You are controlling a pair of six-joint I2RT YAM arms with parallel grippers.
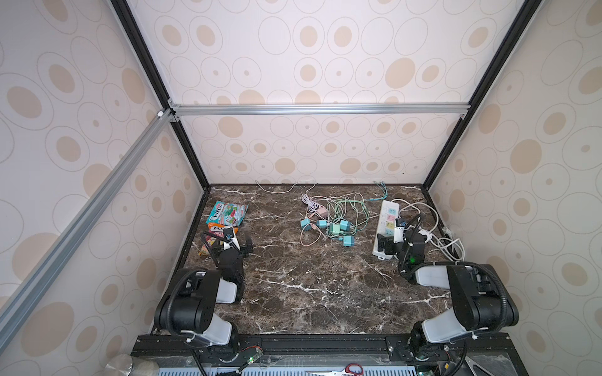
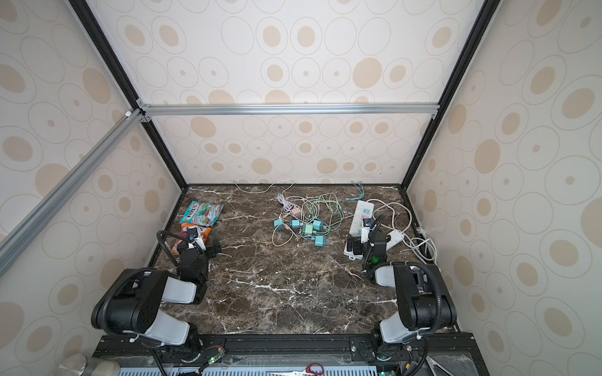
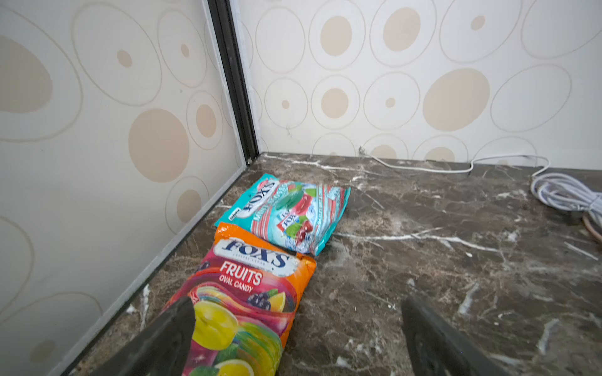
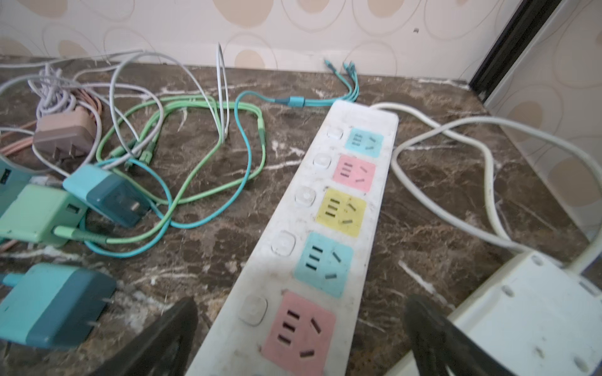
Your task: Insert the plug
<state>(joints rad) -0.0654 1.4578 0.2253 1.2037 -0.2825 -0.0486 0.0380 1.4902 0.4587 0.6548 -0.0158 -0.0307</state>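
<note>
The power strip (image 1: 387, 220) is far from my left gripper, so my right gripper should take the power strip's middle (image 4: 316, 249) and put it down crosswise closer to the centre before plugging.
A white power strip (image 1: 385, 218) (image 2: 361, 211) with coloured sockets lies at the back right of the marble table. My right gripper (image 1: 387, 245) (image 2: 355, 245) (image 4: 301, 304) hangs open over its near end, one finger on each side of the nearest pink socket (image 4: 299, 332), holding nothing. Several teal charger plugs (image 1: 332, 228) (image 2: 308, 228) lie unplugged in a tangle of cables at the middle back. In the right wrist view one teal plug (image 4: 107, 195) and another (image 4: 55, 304) lie prongs out beside the strip. My left gripper (image 1: 239, 247) (image 2: 208, 250) (image 3: 298, 307) is open and empty at the far left.
Two candy bags, teal (image 1: 228, 213) (image 3: 286, 215) and orange (image 1: 221, 229) (image 3: 247, 293), lie by the left wall under my left gripper. A second white socket block (image 4: 527, 312) and white cables (image 1: 446, 242) sit right of the strip. Walls enclose three sides.
</note>
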